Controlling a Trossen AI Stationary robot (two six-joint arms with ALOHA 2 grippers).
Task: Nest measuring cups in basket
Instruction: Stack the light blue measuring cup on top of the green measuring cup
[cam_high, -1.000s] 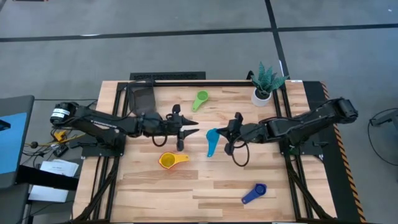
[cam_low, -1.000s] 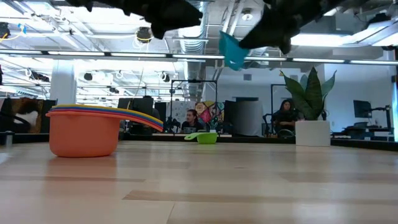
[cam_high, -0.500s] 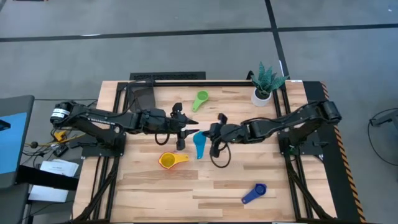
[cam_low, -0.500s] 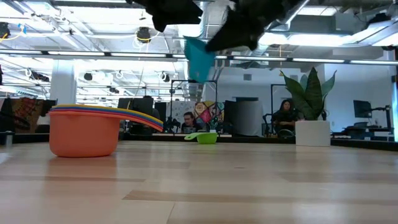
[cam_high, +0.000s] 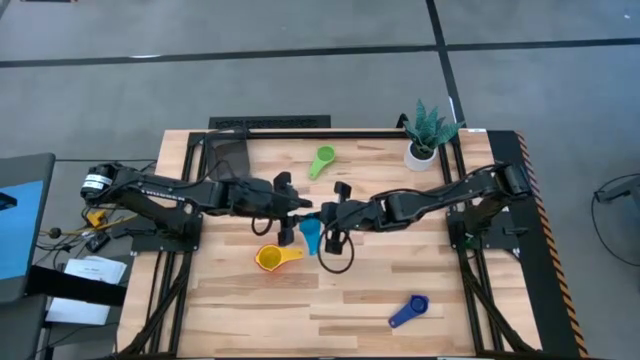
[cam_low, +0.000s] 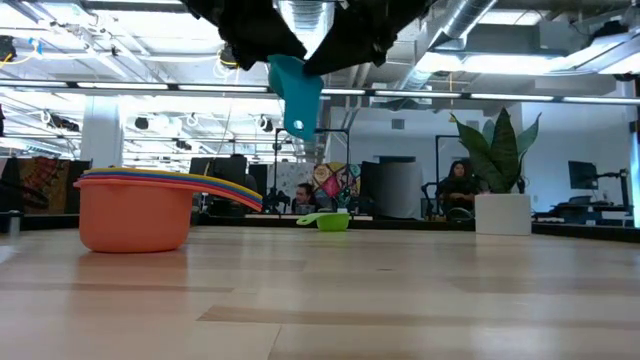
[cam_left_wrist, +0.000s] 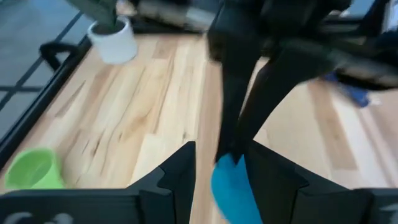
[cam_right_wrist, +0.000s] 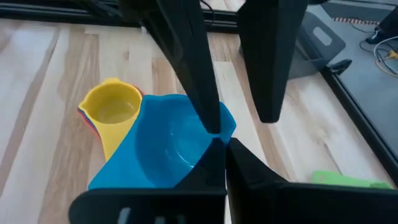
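Observation:
The light blue cup hangs from my right gripper with its handle down (cam_low: 298, 122). I should grip the cup's rim (cam_right_wrist: 227, 117) with my left gripper before tilting the cup level.
A light blue measuring cup (cam_high: 312, 235) hangs high over the table's middle, its handle end (cam_low: 297, 124) pointing down. My right gripper (cam_high: 323, 221) reaches in from the right and is shut on it. My left gripper (cam_left_wrist: 217, 155) comes from the left and is open, one finger on each side of the cup (cam_left_wrist: 232, 186); I cannot tell whether they touch it. Below stands a nested stack with an orange cup (cam_low: 135, 212) outermost and a yellow one (cam_high: 272, 258) innermost. A green cup (cam_high: 322, 160) and a blue cup (cam_high: 408, 311) lie apart. The dark basket (cam_high: 228, 155) sits far left. My right gripper holds the light blue cup by the wall of its bowl at the rim (cam_right_wrist: 217, 127), one finger over the inside and one outside. The fingers come roughly level from the table's right. The cup is lifted clear and tilted, its handle hanging below the fingers.
A white pot with a green plant (cam_high: 425, 140) stands at the far right corner. The stack's handles (cam_low: 225, 190) stick out toward the right. Bare wood lies along the near edge (cam_high: 320, 330) between the stack and the blue cup.
My right gripper has carried the light blue cup toward the table's left, from right of centre to between my left gripper's fingers, above the nested stack. The cup has tipped so that its handle points down. My left arm has stayed about where it was.

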